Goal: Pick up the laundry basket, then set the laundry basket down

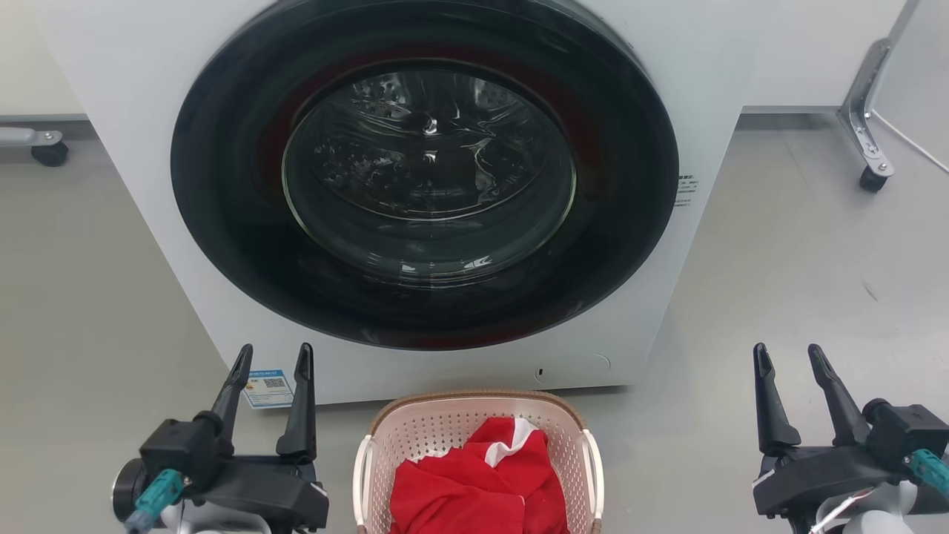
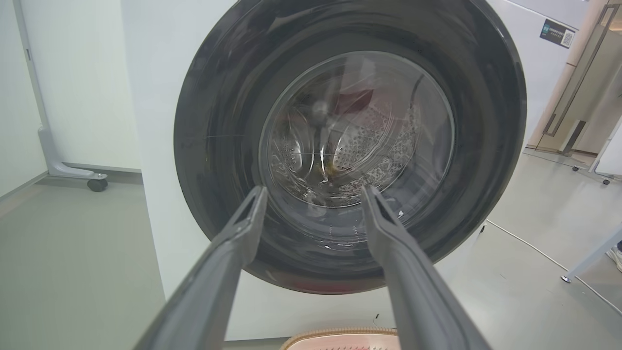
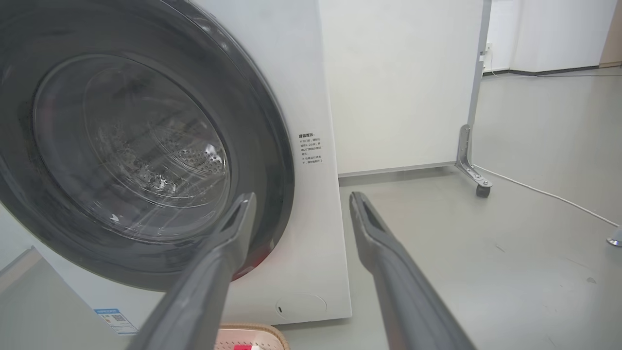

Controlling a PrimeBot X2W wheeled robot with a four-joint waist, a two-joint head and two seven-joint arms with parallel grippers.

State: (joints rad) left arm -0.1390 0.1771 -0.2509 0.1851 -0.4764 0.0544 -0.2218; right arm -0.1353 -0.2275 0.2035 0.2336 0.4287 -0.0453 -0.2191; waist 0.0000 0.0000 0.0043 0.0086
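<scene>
I expect the white handle point(image 1: 594, 476) to stay in place when I lift the laundry basket, because it continues the line of the laundry basket's brown rim point(image 1: 571, 413).
The laundry basket point(image 1: 445, 426), pale pink-cream with a brown woven-look rim and white side handles, stands on the floor at the bottom middle of the head view, just in front of the washing machine. Red cloth with a white patch point(image 1: 478, 478) lies inside it. A strip of its rim point(image 2: 340, 335) peeks in at the bottom of the left wrist view, and a corner point(image 3: 252, 335) in the right wrist view. My left gripper point(image 1: 273, 356) hovers open to the basket's left, nothing between its fingers. Well off to the right, my right gripper point(image 1: 787, 354) is open too and holds nothing.
A white front-loading washing machine point(image 1: 148, 111) with a shut round dark glass door point(image 1: 426, 170) rises right behind the basket. Wheeled frame legs stand at the far left point(image 1: 44, 148) and far right point(image 1: 867, 148). A thin cable point(image 3: 544, 194) runs over the grey floor on the right.
</scene>
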